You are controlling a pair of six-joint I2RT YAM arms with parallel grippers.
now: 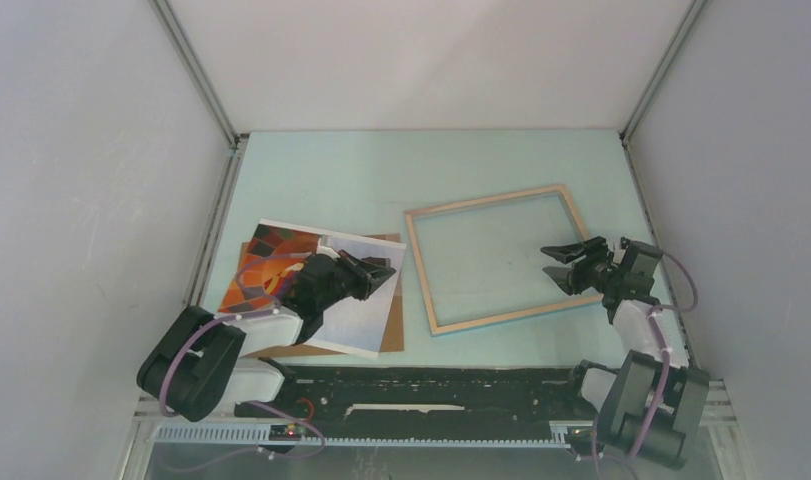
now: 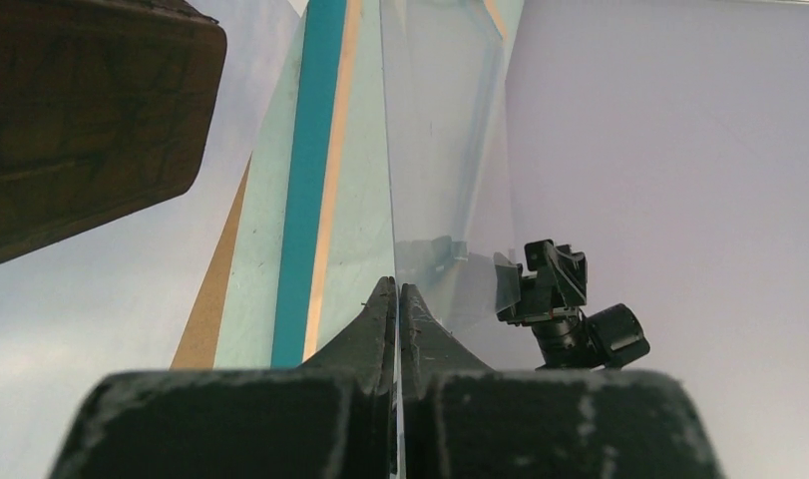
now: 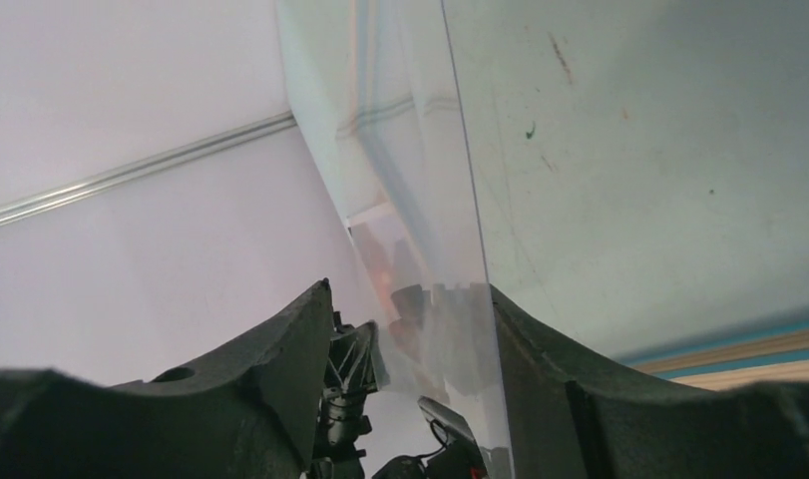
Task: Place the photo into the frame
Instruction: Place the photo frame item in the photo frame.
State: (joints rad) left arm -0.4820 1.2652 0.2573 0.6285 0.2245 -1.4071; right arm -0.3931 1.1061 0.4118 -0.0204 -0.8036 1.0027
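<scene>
Next, I line up my right gripper with the clear pane (image 3: 438,324) and close squarely on its edge (image 3: 486,267), because the pane slants across my right gripper's open fingers.
The photo (image 1: 273,250) lies at the left on a brown backing board (image 1: 393,328); its dark brown block (image 2: 81,120) fills the left wrist view's upper left. The frame (image 1: 491,201) lies flat at centre right, light wood side up, and its blue edge (image 2: 302,180) shows beyond my left fingers. My left gripper (image 1: 386,268) (image 2: 397,285) hovers over the photo's right side, shut on the edge of a clear pane (image 2: 440,150) that reaches toward the frame. My right gripper (image 1: 549,263) (image 3: 410,289) stands open over the frame's right part, with the pane's far edge (image 3: 420,200) between its fingers.
White walls close in the pale green table (image 1: 331,180) on three sides. A black rail (image 1: 431,385) runs along the near edge between the arm bases. The frame's blue and wood rail (image 3: 759,354) shows at the lower right of the right wrist view.
</scene>
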